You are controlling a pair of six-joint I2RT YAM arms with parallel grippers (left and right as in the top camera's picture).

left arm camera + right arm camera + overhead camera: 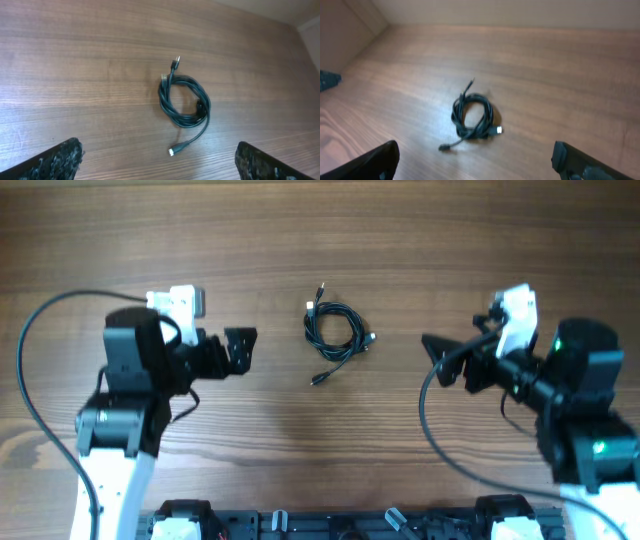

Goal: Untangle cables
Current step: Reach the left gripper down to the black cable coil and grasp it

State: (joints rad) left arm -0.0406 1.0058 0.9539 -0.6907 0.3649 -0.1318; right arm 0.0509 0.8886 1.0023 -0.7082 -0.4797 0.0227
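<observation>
The wood between my open left gripper and the bundle's near strands of cable is free. I should go on moving in until the fingers are on both sides of those pieces.
The cables lie as one coiled bundle of thin black cords in the middle of the wooden table. Plug ends stick out at its top, its right side and its lower left. The bundle also shows in the left wrist view and in the right wrist view. My left gripper is open and empty, to the left of the bundle and apart from it. My right gripper is open and empty, to the right of the bundle and apart from it.
The wooden table spreads around the bundle. The arm bases and a black rail run along the front edge. A thick black arm wire loops at the left.
</observation>
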